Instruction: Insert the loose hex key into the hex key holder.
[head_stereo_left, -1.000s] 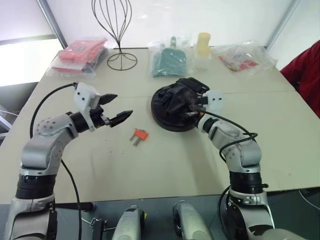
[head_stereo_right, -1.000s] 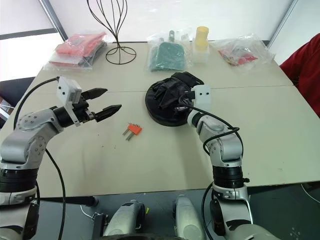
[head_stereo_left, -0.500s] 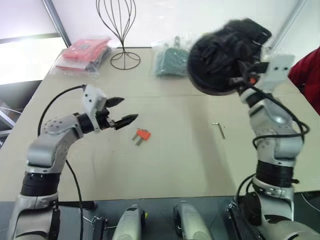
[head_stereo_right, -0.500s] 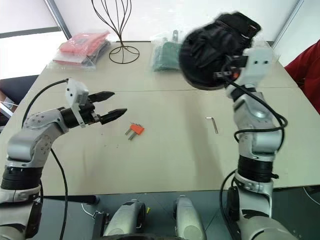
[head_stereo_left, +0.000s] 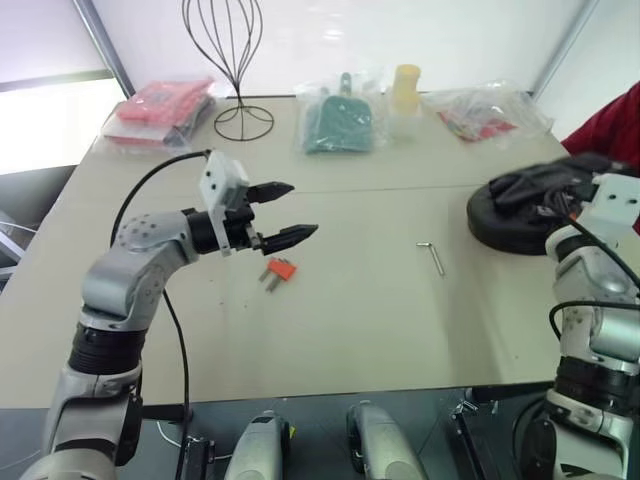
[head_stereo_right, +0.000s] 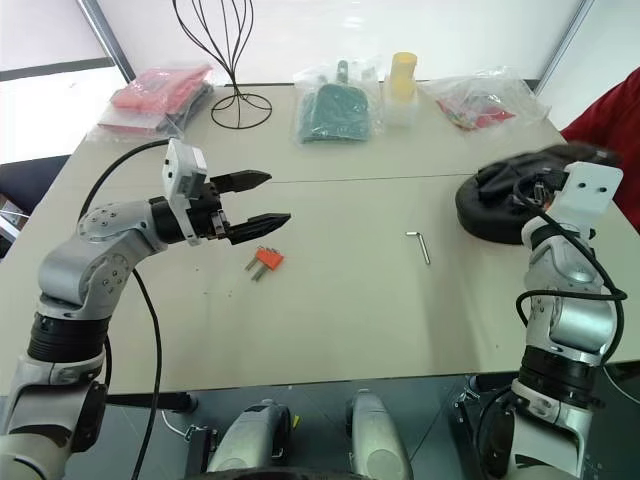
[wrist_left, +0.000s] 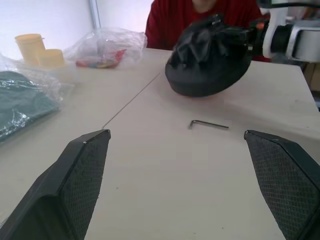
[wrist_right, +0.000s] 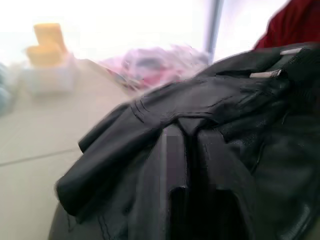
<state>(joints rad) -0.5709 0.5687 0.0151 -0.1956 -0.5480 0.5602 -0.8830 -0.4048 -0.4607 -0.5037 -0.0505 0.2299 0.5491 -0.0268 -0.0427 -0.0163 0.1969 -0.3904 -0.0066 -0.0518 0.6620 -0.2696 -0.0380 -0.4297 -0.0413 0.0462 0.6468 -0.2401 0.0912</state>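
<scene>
My gripper will bring other hex keys along, still seated, when it lifts the hex key holder, because short pegs stick out of the holder.
The loose hex key (head_stereo_left: 432, 256), a thin silver L, lies bare on the table right of centre, also in the left wrist view (wrist_left: 208, 124). The hex key holder (head_stereo_left: 280, 270), a small orange-red block with short prongs, lies left of centre. My left gripper (head_stereo_left: 303, 208) hovers open and empty just above and behind the holder, pointing right toward the key. My right gripper (head_stereo_left: 560, 205) is at the far right, against a soft black leather-like item with a round base.
Along the back edge stand a wire stand (head_stereo_left: 237, 70), red packets (head_stereo_left: 160, 105), a bagged green item (head_stereo_left: 338, 120), a yellow cup (head_stereo_left: 405, 90) and a clear bag (head_stereo_left: 485, 115). A person's red sleeve (head_stereo_left: 610, 130) is at the right edge.
My right arm lifted the soft black item off the table's middle and swung it to the far right, uncovering the hex key. My left gripper moved right, over the holder.
</scene>
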